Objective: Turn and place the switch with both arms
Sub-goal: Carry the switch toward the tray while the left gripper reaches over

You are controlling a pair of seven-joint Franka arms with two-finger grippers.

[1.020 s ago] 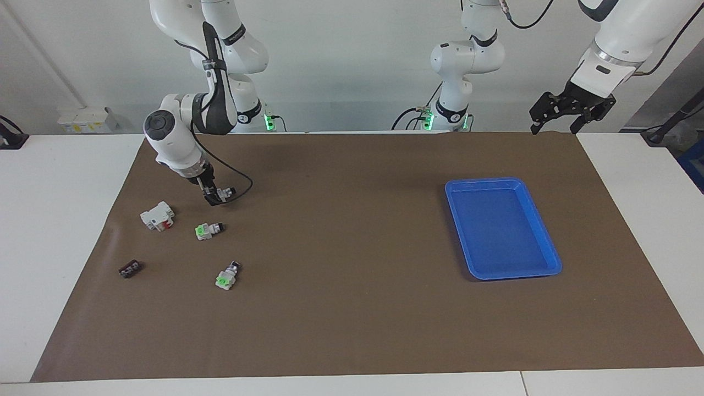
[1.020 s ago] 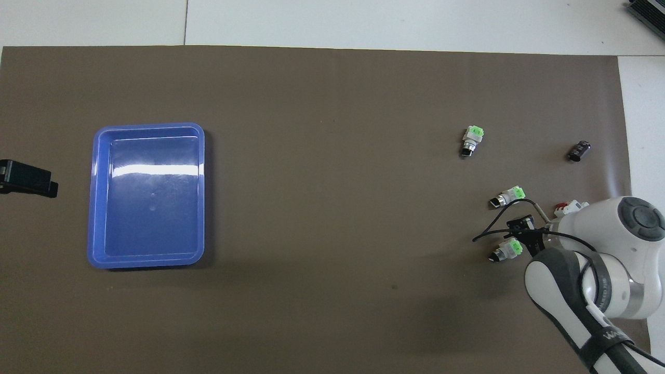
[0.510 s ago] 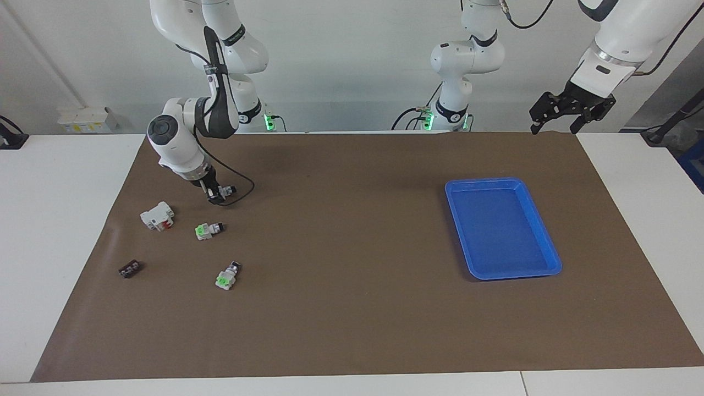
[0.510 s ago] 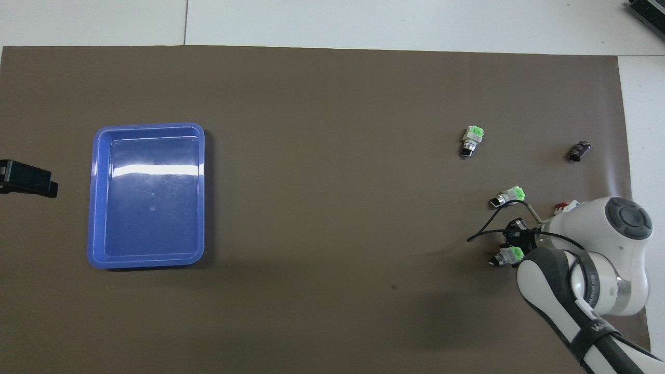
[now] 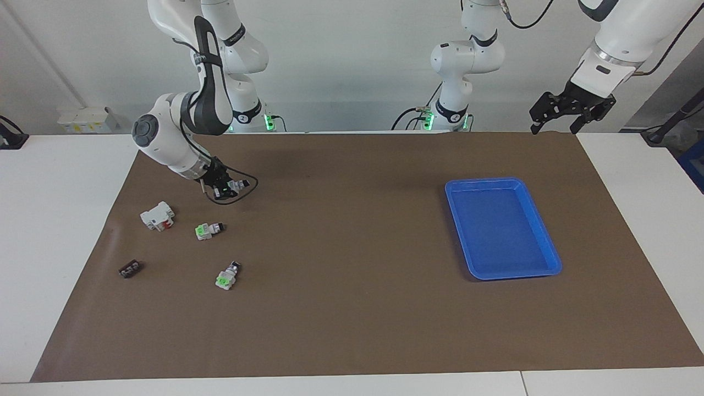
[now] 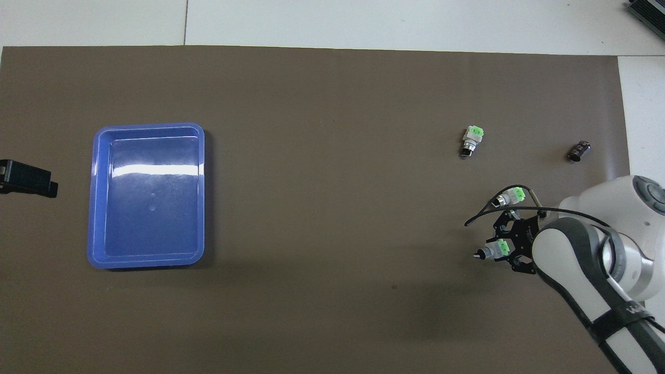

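My left gripper is to carry the whole switch (image 6: 495,250) by the knob, and the switch will come along in one piece because the black knob (image 6: 479,254) sits tight in the collar.
My right gripper (image 5: 225,188) (image 6: 503,249) is shut on one switch (image 5: 236,184) (image 6: 490,252), a small white block with a green face. It holds the switch low over the mat, knob pointing toward the tray. Two more switches lie on the mat: one (image 5: 207,230) (image 6: 510,196) just farther from the robots than the held one, another (image 5: 226,277) (image 6: 471,139) farther still. My left gripper (image 5: 569,113) (image 6: 28,179) hangs open and waits above the mat's edge at the left arm's end.
An empty blue tray (image 5: 484,180) (image 6: 148,125) sits toward the left arm's end. A larger white block with a red part (image 5: 158,215) and a small black piece (image 5: 130,269) (image 6: 579,150) lie at the right arm's end, the block hidden overhead by the arm.
The right gripper closed on the switch, turned at the wrist and moved it slightly toward the tray. The left arm stayed still.
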